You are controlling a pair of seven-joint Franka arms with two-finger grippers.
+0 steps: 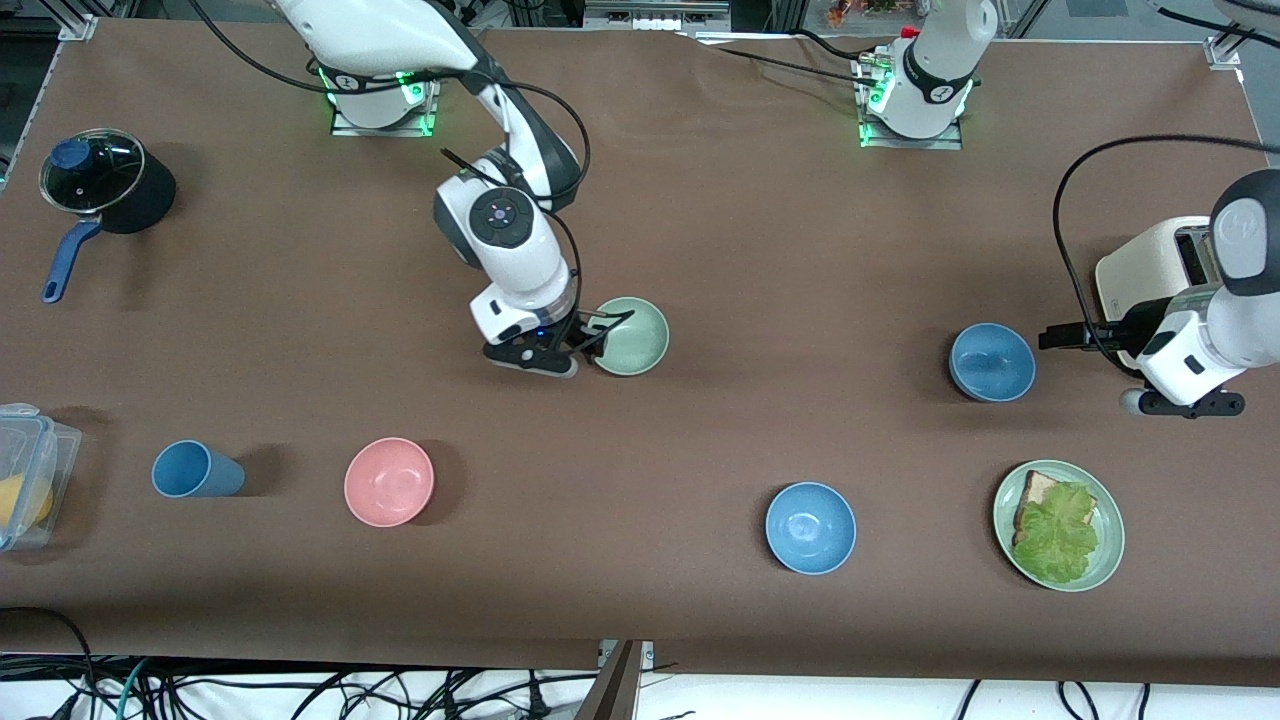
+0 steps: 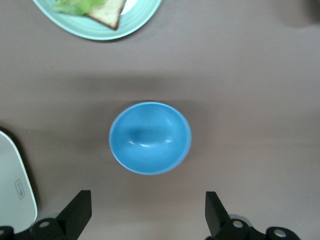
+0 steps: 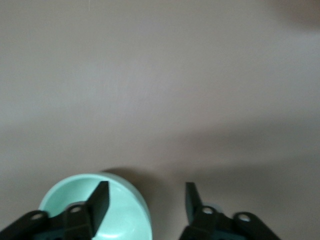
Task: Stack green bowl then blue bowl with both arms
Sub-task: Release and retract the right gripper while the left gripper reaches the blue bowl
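Note:
The dull blue bowl (image 1: 992,362) will sit deep inside the pale green bowl when I lower it there, because the pale green bowl has an empty, similarly wide round opening (image 1: 637,337).
The pale green bowl (image 1: 632,336) (image 3: 117,210) rests on the brown table near its middle. My right gripper (image 1: 598,337) (image 3: 146,192) is open and raised clear of the bowl's rim, with neither finger inside the bowl. The dull blue bowl (image 1: 992,361) (image 2: 150,138) sits toward the left arm's end of the table. My left gripper (image 1: 1185,403) (image 2: 147,200) hangs open above that bowl, with nothing between its fingers.
A brighter blue bowl (image 1: 810,527) and a green plate (image 1: 1105,555) with bread and lettuce lie nearer the front camera. A pink bowl (image 1: 389,481), a blue cup (image 1: 195,469), a plastic box (image 1: 25,475), a lidded pot (image 1: 100,185) and a toaster (image 1: 1150,270) also stand about.

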